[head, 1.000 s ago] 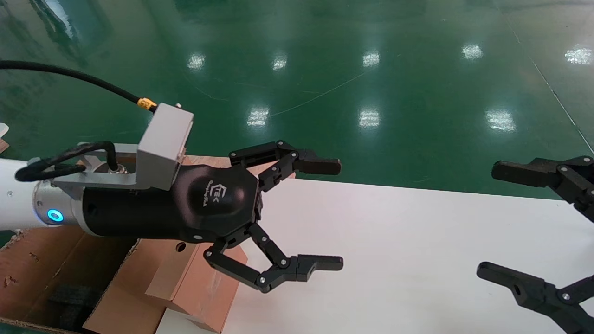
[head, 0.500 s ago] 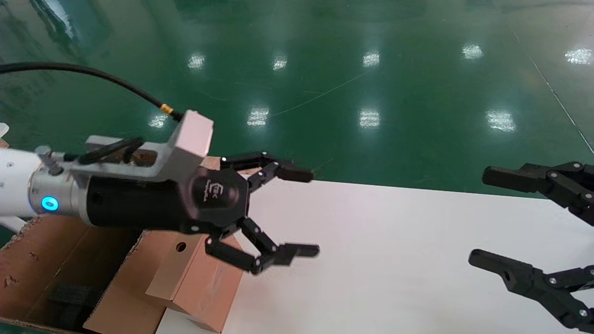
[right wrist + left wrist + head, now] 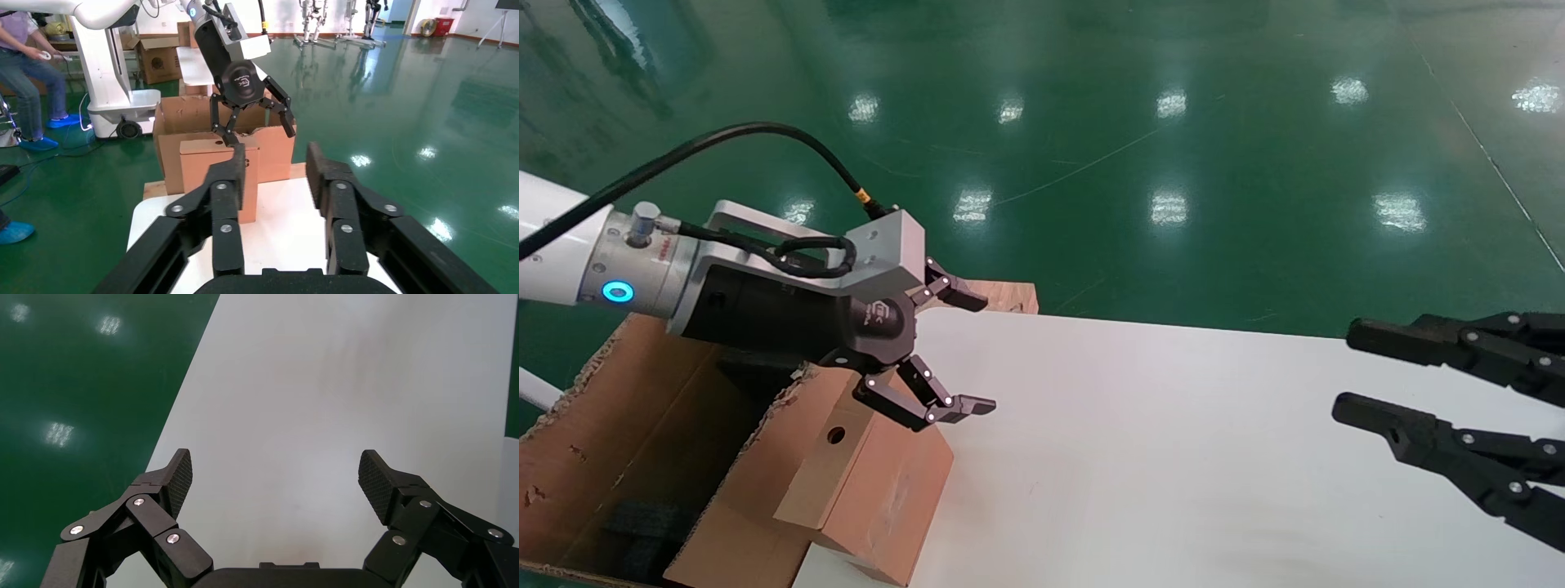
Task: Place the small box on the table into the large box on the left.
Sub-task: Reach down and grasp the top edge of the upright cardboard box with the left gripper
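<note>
The empty table [image 3: 1039,397] is ahead of my left gripper, which points past the small box. I should pull the gripper back, tip it down and put its fingers on both sides of the small box's top [image 3: 829,456].
The small box [image 3: 878,490], a brown carton with a round hole, stands on the left edge of the white table [image 3: 1173,457], against the large box [image 3: 592,425]. My left gripper [image 3: 977,353] hangs open just above the small box's far top edge, touching nothing. In the left wrist view the left gripper [image 3: 275,471] has only the bare table [image 3: 343,386] between its pads. My right gripper [image 3: 1351,370] hovers open at the table's right side. The right wrist view shows the right gripper [image 3: 276,156], the small box [image 3: 208,165], the large box [image 3: 177,116] and the left gripper [image 3: 260,125].
Black foam [image 3: 650,523] lies inside the large box. A wooden board [image 3: 1009,294] juts out past the table's far left corner. Green floor surrounds the table. A white robot base [image 3: 113,92] and a seated person [image 3: 24,73] are beyond the large box.
My left gripper has drawn back to the left and dropped lower, coming over the small box, still open. The right gripper has shifted slightly left and its fingers have closed by more than half.
</note>
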